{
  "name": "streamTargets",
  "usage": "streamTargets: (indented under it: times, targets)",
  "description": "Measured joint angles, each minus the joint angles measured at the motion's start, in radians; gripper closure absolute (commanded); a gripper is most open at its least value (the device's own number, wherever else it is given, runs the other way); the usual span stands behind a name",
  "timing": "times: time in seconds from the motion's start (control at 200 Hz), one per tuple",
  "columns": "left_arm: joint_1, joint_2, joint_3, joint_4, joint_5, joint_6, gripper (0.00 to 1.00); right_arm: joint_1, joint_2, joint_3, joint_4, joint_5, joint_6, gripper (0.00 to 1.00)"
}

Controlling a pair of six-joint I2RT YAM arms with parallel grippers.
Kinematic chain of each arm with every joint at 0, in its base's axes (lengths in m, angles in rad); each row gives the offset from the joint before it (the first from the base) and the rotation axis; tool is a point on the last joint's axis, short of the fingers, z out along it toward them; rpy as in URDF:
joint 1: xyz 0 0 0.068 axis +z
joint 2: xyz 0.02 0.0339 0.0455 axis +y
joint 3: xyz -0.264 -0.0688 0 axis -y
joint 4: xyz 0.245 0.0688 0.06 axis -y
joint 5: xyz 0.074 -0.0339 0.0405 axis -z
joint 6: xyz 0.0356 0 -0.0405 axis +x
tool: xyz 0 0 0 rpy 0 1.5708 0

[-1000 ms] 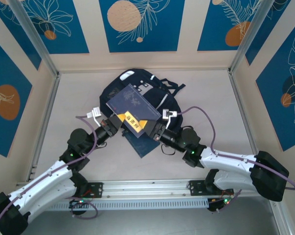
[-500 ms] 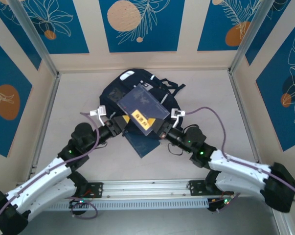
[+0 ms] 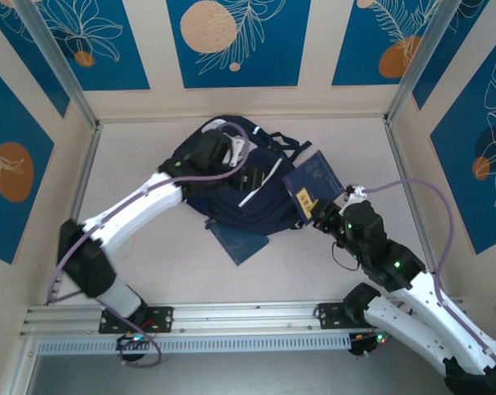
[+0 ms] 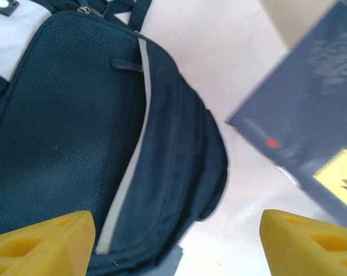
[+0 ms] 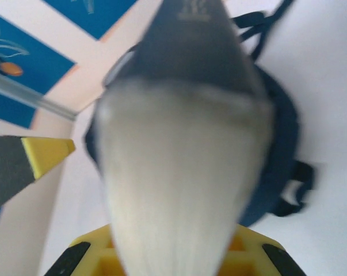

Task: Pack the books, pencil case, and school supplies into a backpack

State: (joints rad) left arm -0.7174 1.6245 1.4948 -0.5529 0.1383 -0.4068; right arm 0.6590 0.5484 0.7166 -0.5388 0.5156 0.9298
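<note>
Loose folds [image 4: 190, 152] run next to the white stripe. I expect the navy backpack's front [image 3: 264, 193] to swing back and open up a wide compartment when I pull it.
The navy backpack [image 3: 223, 185] lies flat mid-table, its mesh panel and white stripe close below my left wrist camera [image 4: 75, 144]. My right gripper [image 3: 315, 209] is shut on a navy book [image 3: 312, 183] with a yellow label, held tilted off the table just right of the backpack. In the right wrist view the book's white page edge [image 5: 185, 172] runs out from between the jaws, blurred. My left gripper [image 3: 249, 171] hovers over the backpack, open and holding nothing, with its yellow fingertips [image 4: 46, 241] wide apart. The held book [image 4: 311, 109] sits at the upper right of the left wrist view.
A second navy book [image 3: 241, 242] lies on the table, partly under the backpack's near edge. The backpack's dark straps [image 3: 290, 148] trail toward the back right. Walls enclose the table on three sides; a metal rail [image 3: 248, 317] runs along the near edge.
My left gripper has let go of the book, opened and swung down over the backpack. My right gripper has closed on the book and carried it right, off the backpack.
</note>
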Motion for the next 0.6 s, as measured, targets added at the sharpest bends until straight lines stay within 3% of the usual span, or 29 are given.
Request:
streamTargets:
  times: [0.28, 0.6]
  targets:
    - [-0.08, 0.43, 0.518, -0.28, -0.142, 0.185, 0.19, -0.032, -0.112, 0.006, -0.193, 0.142, -0.051, 1.0]
    - [-0.142, 0.628, 0.636, -0.421, -0.225, 0.283, 0.2, -0.066, -0.122, 0.011, -0.204, 0.121, -0.114, 1.0]
